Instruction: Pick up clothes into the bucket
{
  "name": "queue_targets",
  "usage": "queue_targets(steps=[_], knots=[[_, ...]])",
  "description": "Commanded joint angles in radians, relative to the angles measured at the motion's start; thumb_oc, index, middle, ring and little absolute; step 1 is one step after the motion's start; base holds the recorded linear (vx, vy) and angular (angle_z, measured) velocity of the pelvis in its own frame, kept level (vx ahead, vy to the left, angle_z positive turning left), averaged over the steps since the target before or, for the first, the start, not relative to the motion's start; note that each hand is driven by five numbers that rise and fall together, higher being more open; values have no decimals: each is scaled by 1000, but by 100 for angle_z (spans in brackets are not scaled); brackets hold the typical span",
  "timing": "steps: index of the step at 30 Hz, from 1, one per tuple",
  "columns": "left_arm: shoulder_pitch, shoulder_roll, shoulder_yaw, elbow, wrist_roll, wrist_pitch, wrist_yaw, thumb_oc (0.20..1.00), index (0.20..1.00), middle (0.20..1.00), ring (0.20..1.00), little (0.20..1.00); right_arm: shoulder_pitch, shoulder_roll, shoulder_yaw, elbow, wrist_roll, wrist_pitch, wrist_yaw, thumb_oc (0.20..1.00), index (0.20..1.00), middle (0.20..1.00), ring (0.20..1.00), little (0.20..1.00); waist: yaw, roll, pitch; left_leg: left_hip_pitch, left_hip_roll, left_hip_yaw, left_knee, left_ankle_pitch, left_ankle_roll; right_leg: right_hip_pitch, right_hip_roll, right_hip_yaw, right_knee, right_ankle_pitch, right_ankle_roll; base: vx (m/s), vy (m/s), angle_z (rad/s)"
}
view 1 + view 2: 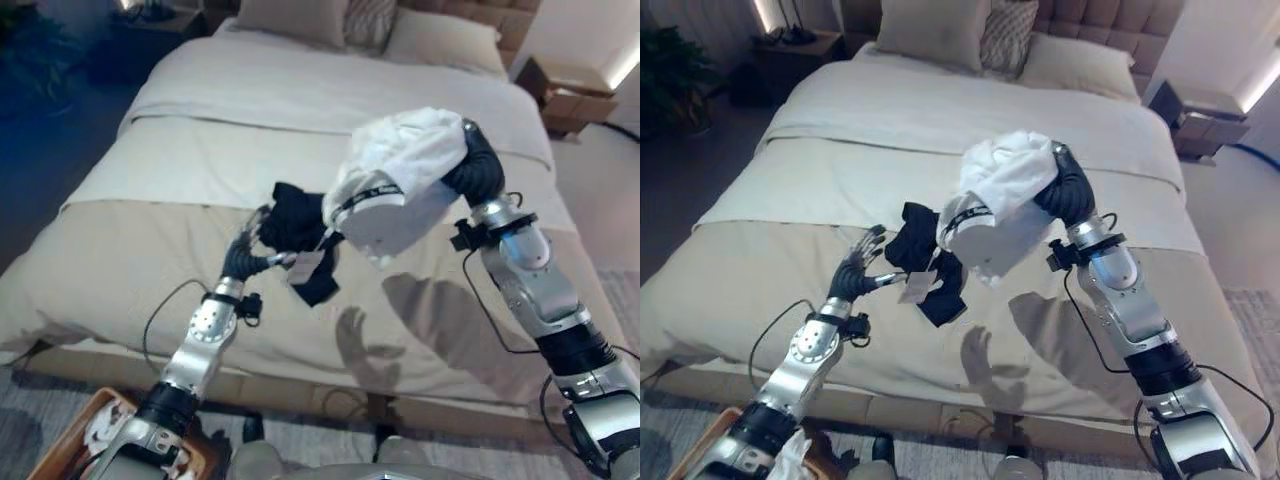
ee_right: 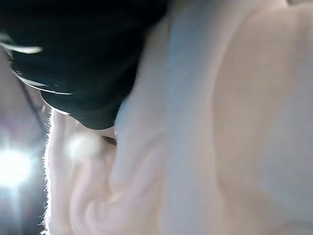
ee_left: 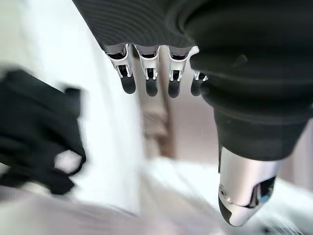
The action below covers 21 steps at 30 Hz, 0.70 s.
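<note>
I expect the white garment to sag partly over the basket's rim when I carry it there, because the white garment's loose lower end point(image 1: 388, 240) hangs limp below its bunched part.
A white garment point(image 1: 400, 170) with a dark-trimmed band hangs in the air over the middle of the bed, bunched over my right hand point(image 1: 478, 160). The cloth point(image 2: 220, 122) covers that hand's fingers. A black garment point(image 1: 300, 230) with a pale tag lies crumpled on the beige bed cover point(image 1: 120, 270). My left hand point(image 1: 855, 270) hovers just left of it, open, with fingers straight and thumb apart point(image 3: 146, 73), holding nothing. The black garment point(image 3: 34, 132) lies off to the side of those fingertips. A wooden basket point(image 1: 70, 445) with some cloth in it stands on the floor at the lower left.
Pillows point(image 1: 300, 20) lie at the head of the bed. A nightstand point(image 1: 565, 95) stands to the bed's right and another point(image 1: 790, 45) at the far left, near a plant point(image 1: 670, 70). The bed's front edge runs just before me.
</note>
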Motion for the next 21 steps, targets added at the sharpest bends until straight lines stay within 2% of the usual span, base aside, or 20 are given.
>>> queue_targets(steps=[1, 2, 7, 10, 14, 18, 21], knots=[[-125, 25, -35, -41, 6, -37, -32, 1000, 1000, 1000, 1000, 1000, -88, -31, 16, -73, 75, -13, 22, 200, 200, 200, 200, 200, -14, 1, -40, -17, 27, -3, 52, -36, -5, 20, -39, -18, 24, 21, 54, 70, -25, -2], [-185, 30, -73, -42, -31, -30, -55, 1000, 1000, 1000, 1000, 1000, -86, -36, 31, -83, 87, -6, 35, 200, 200, 200, 200, 200, -18, 5, -48, -6, 29, 0, 47, -35, -6, 28, -37, -18, 21, 20, 54, 0, 0, 0], [-271, 25, -165, -48, -114, -7, -121, 1000, 1000, 1000, 1000, 1000, -81, -58, 55, -99, 106, 13, 57, 200, 200, 200, 200, 200, -29, 15, -62, 11, 31, 1, 37, -33, -7, 42, -31, -18, 17, 16, 55, 32, -9, -4], [-308, -8, -220, -17, -247, 25, -156, 1000, 1000, 1000, 1000, 1000, -77, -71, 74, -103, 121, 27, 67, 200, 200, 200, 200, 200, -38, 21, -70, 22, 33, 1, 31, -30, -8, 51, -27, -20, 12, 17, 55, 11, -4, -1], [-310, -37, -236, 10, -344, 43, -166, 1000, 1000, 1000, 1000, 1000, -81, -75, 90, -101, 132, 31, 67, 200, 200, 200, 200, 200, -44, 23, -73, 29, 36, 2, 25, -27, -9, 56, -26, -20, 11, 18, 54, 10, -2, -4], [-300, -68, -258, 14, -498, 72, -221, 1000, 1000, 1000, 1000, 1000, -95, -75, 115, -89, 145, 27, 64, 200, 200, 200, 200, 200, -53, 24, -77, 36, 38, 5, 21, -27, -10, 59, -24, -18, 9, 18, 54, 0, 0, 0], [-285, -70, -287, 27, -527, 92, -255, 1000, 1000, 1000, 1000, 1000, -99, -74, 126, -83, 147, 23, 68, 200, 200, 200, 200, 200, -58, 24, -80, 40, 38, 8, 19, -28, -11, 60, -25, -15, 9, 18, 54, 9, 4, -2]])
